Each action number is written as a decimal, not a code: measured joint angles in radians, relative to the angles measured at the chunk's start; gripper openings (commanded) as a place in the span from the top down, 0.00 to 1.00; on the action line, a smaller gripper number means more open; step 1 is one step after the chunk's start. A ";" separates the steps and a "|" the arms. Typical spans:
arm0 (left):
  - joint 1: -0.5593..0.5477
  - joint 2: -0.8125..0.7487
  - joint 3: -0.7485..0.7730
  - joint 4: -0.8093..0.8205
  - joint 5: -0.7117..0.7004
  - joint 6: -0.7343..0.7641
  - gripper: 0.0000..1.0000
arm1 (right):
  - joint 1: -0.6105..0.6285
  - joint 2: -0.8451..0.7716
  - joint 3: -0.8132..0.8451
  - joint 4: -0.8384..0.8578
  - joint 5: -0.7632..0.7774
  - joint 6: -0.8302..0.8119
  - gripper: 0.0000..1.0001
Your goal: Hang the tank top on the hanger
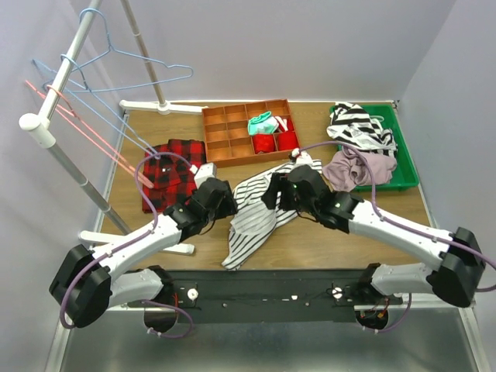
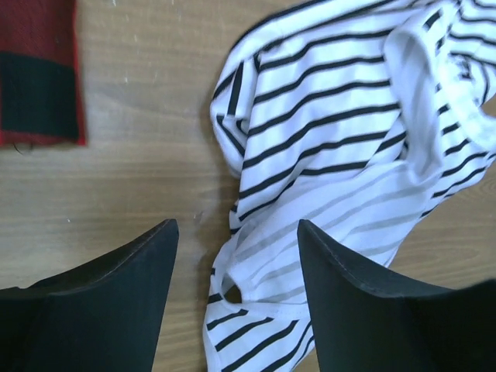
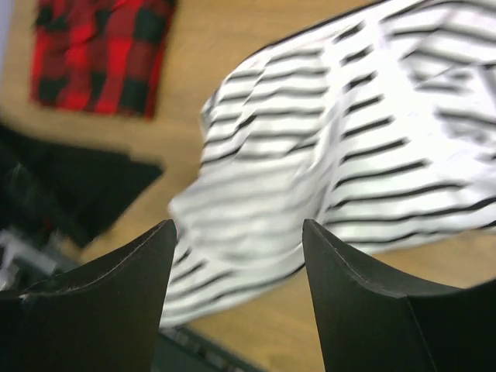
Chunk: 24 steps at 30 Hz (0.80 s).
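Note:
My gripper will raise the tank top [image 1: 250,220] into a fold when it lifts, because a loose fold [image 1: 272,220] runs along the tank top. The tank top's far end will stay down.
The tank top [image 1: 252,213], white with thin black stripes, lies crumpled on the wooden table between my two arms. My left gripper [image 1: 226,204] hovers at its left edge, open; in the left wrist view the fingers [image 2: 236,232] straddle a folded hem of the tank top [image 2: 341,132]. From the right, my right gripper [image 1: 273,194] stands open above the cloth; its blurred wrist view shows the tank top [image 3: 325,155] beyond the spread jaws [image 3: 239,232]. The light-blue hanger [image 1: 132,74] hangs on the rack at the back left, far from both grippers.
A red-black plaid shirt [image 1: 170,170] lies left of the tank top. A pink-red hanger [image 1: 85,128] hangs on the slanted white rack [image 1: 58,85]. A wooden divided tray [image 1: 225,128] sits at the back. A green bin [image 1: 399,159] at right holds a broad-striped garment [image 1: 360,128].

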 measured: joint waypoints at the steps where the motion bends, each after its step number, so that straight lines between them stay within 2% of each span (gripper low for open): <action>1: -0.003 0.000 -0.022 0.006 0.013 -0.010 0.33 | -0.023 0.048 0.030 0.000 0.031 -0.016 0.31; 2: -0.010 0.000 -0.048 0.019 0.024 -0.024 0.33 | -0.040 0.077 0.044 0.000 0.044 -0.024 0.37; 7: -0.043 -0.006 -0.125 0.055 0.062 -0.059 0.34 | -0.206 0.248 0.074 0.014 0.048 -0.069 0.36; 9: -0.053 -0.006 -0.135 0.063 0.066 -0.068 0.32 | -0.235 0.298 0.100 0.011 0.049 -0.089 0.34; 13: -0.075 -0.020 -0.161 0.068 0.068 -0.083 0.28 | -0.242 0.417 0.209 0.042 0.037 -0.142 0.30; 20: -0.105 -0.077 -0.209 0.073 0.068 -0.108 0.25 | -0.241 0.534 0.303 0.083 0.022 -0.196 0.32; 22: -0.107 -0.078 -0.223 0.079 0.067 -0.113 0.25 | -0.241 0.571 0.325 0.084 0.024 -0.202 0.34; 24: -0.109 -0.076 -0.229 0.088 0.065 -0.113 0.28 | -0.243 0.600 0.335 0.083 0.031 -0.207 0.44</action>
